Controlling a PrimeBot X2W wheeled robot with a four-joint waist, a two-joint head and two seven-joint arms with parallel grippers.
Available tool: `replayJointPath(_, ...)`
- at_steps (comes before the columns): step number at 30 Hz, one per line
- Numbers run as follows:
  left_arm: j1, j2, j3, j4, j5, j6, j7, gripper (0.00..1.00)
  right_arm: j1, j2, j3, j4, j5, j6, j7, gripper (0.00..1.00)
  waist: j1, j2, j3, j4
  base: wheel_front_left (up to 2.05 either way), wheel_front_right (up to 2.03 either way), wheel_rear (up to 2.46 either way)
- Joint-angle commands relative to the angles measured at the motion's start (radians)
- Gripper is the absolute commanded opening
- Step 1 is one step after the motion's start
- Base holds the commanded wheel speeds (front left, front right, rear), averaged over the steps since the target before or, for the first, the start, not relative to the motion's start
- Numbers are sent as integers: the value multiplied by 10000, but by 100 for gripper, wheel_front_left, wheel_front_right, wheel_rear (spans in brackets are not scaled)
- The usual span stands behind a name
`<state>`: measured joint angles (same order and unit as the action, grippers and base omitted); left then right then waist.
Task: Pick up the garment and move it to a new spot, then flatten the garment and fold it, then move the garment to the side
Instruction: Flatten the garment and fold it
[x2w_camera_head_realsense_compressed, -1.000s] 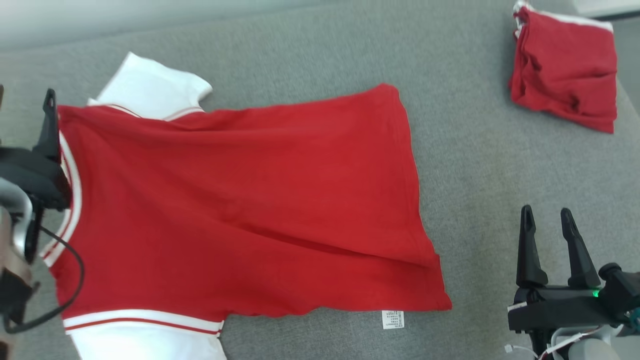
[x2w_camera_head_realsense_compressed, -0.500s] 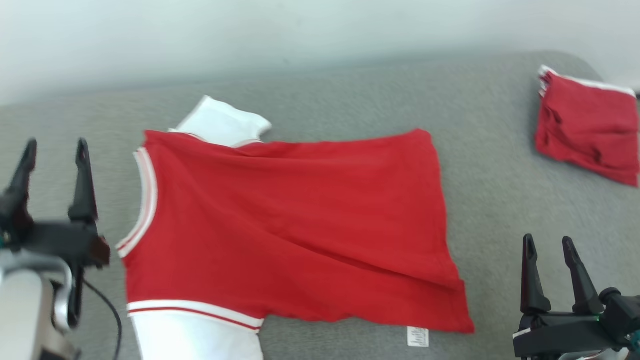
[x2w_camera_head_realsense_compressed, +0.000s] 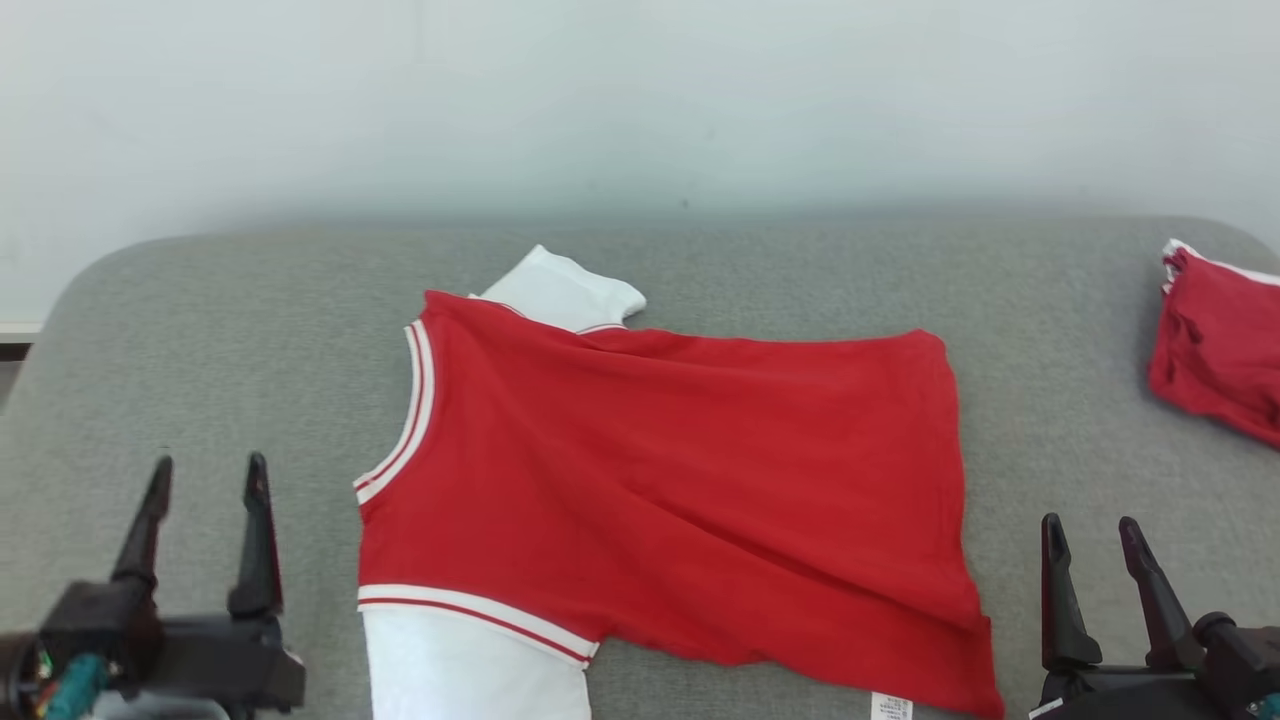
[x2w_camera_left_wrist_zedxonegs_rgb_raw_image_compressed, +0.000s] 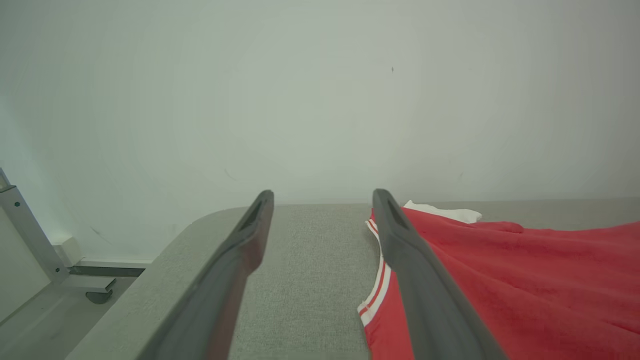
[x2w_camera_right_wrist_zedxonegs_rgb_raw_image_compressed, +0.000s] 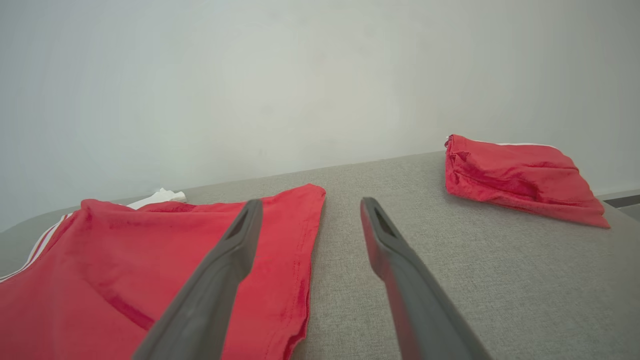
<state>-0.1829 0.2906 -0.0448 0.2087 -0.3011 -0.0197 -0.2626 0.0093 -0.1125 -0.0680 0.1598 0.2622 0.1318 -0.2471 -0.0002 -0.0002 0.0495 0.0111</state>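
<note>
The garment's far shoulder (x2w_camera_head_realsense_compressed: 684, 492) overlaps the white sleeve's striped trim (x2w_camera_head_realsense_compressed: 600, 328). The garment will unroll there when I lift and pull its near edge.
The garment (x2w_camera_head_realsense_compressed: 670, 490) is a red shirt with white sleeves and striped trim, spread flat across the grey padded table (x2w_camera_head_realsense_compressed: 200, 330). Its collar faces left and its hem faces right. My left gripper (x2w_camera_head_realsense_compressed: 205, 470) stands open at the lower left, apart from the collar side, with nothing between its fingers. My right gripper (x2w_camera_head_realsense_compressed: 1090, 535) stands open at the lower right, just past the hem corner, empty. In the left wrist view the collar trim of the garment (x2w_camera_left_wrist_zedxonegs_rgb_raw_image_compressed: 500, 280) lies beside the right finger (x2w_camera_left_wrist_zedxonegs_rgb_raw_image_compressed: 425, 295). The right wrist view has the garment's (x2w_camera_right_wrist_zedxonegs_rgb_raw_image_compressed: 150, 270) hem under the left finger (x2w_camera_right_wrist_zedxonegs_rgb_raw_image_compressed: 210, 295).
A second red garment (x2w_camera_head_realsense_compressed: 1215, 365), folded, lies at the table's far right edge and also appears as a folded garment (x2w_camera_right_wrist_zedxonegs_rgb_raw_image_compressed: 515, 175) in the right wrist view. A pale wall (x2w_camera_head_realsense_compressed: 640, 100) rises behind the table. A metal frame leg (x2w_camera_left_wrist_zedxonegs_rgb_raw_image_compressed: 30, 230) stands off the table's left end.
The head camera has tilted up, so the wall now shows and the table sits lower. My left gripper has drawn back from the collar to the lower left. The garment lies as before.
</note>
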Motion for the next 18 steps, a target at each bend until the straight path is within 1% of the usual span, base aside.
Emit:
replayJointPath(1, 324, -144, 56, -212, 151, -46, -26, 100, 141, -27, 52, -47, -4, -22, 3, 100, 2, 2, -221, 285, 0, 0, 0)
replayJointPath(13, 1656, -840, 588, -1219, 847, -85, -26, 100, 367, 90, 173, -164, -13, -22, 72, 100, 2, 2, -466, 526, 0, 0, 0)
replayJointPath(18, 2064, -1010, 614, -1083, 1229, -55, -26, 100, 406, 115, 235, -125, 9, -22, 78, 100, 2, 2, -426, 527, 0, 0, 0)
